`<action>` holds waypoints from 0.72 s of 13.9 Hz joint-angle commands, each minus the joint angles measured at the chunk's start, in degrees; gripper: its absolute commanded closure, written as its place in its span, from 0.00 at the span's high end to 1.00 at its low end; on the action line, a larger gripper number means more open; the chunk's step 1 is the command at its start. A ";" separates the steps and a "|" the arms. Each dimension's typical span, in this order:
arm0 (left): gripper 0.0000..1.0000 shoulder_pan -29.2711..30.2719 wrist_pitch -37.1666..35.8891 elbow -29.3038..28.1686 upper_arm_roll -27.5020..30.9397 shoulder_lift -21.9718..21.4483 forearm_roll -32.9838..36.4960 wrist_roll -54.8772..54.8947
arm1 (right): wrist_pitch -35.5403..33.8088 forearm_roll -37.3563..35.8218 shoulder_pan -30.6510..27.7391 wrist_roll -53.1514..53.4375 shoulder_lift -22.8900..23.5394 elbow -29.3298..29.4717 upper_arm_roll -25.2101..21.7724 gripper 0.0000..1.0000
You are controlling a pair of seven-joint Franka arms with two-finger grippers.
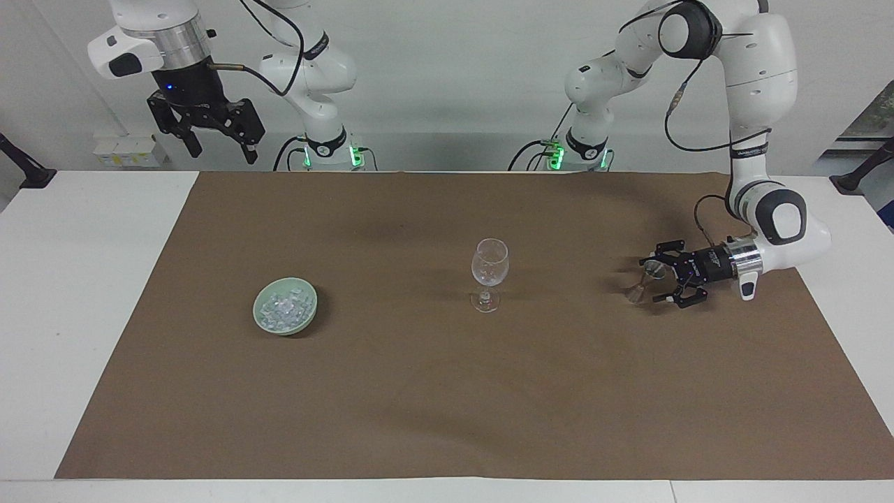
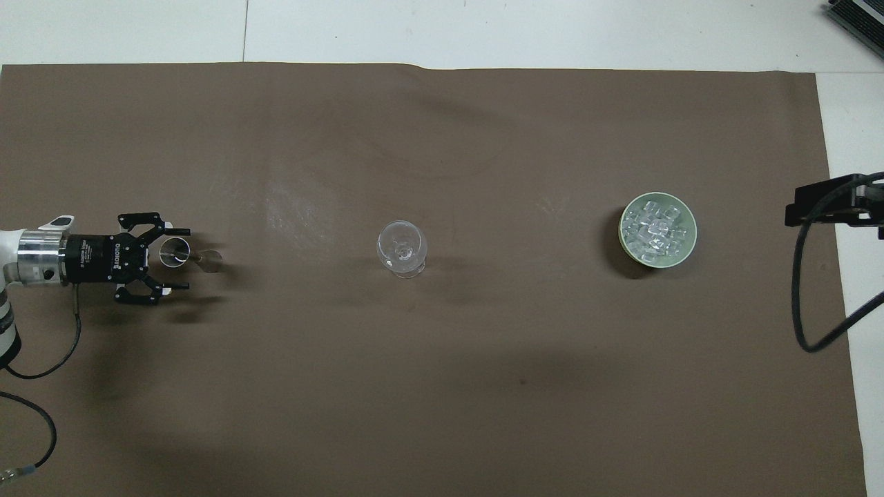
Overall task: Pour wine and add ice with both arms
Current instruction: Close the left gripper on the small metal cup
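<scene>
My gripper will tip the jigger over the wine glass (image 2: 402,248), which should stay clear, because the jigger's open cup (image 2: 175,252) shows plain grey metal inside.
A small metal jigger (image 1: 645,278) stands on the brown mat toward the left arm's end; it also shows in the overhead view (image 2: 177,250). My left gripper (image 1: 651,281) lies level just above the mat, open, with one finger on each side of the jigger's cup and apart from it, as the overhead view (image 2: 181,257) shows. An empty clear wine glass (image 1: 490,269) (image 2: 401,247) stands upright mid-table. The ice (image 1: 282,307) (image 2: 656,226) fills a pale green bowl (image 1: 257,312) (image 2: 622,237) toward the right arm's end. My right gripper (image 1: 218,145) waits, open and empty, raised high.
The brown mat (image 1: 419,391) covers most of the white table (image 1: 84,314). A black cable (image 2: 804,331) hangs at the right arm's end in the overhead view. Nothing else stands on the mat.
</scene>
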 commanded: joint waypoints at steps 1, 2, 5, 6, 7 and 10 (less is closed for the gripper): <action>1.00 -1.01 1.52 -2.67 0.50 -2.09 -1.62 1.67 | 0.90 1.57 -0.64 -0.72 -0.19 -0.57 0.10 1.00; 1.00 -1.01 1.61 -2.85 0.50 -2.09 -1.71 1.84 | 0.90 1.57 -0.64 -0.72 -0.27 -0.66 0.10 1.00; 1.00 -1.71 2.40 -3.38 0.50 -2.17 -1.80 2.72 | 0.90 1.57 -0.64 -0.72 -0.19 -0.66 0.10 1.00; 0.97 -1.71 2.32 -3.46 0.50 -2.17 -1.97 2.81 | 0.90 1.57 -0.64 -0.72 -0.27 -0.66 0.10 1.00; 0.96 -1.80 2.40 -3.64 0.50 -2.35 -2.06 2.90 | 0.90 1.57 -0.64 -0.72 -0.28 -0.66 0.10 1.00; 0.95 -1.80 2.40 -3.73 0.59 -2.35 -2.06 2.98 | 0.99 1.57 -0.64 -0.72 -0.28 -0.66 0.10 1.00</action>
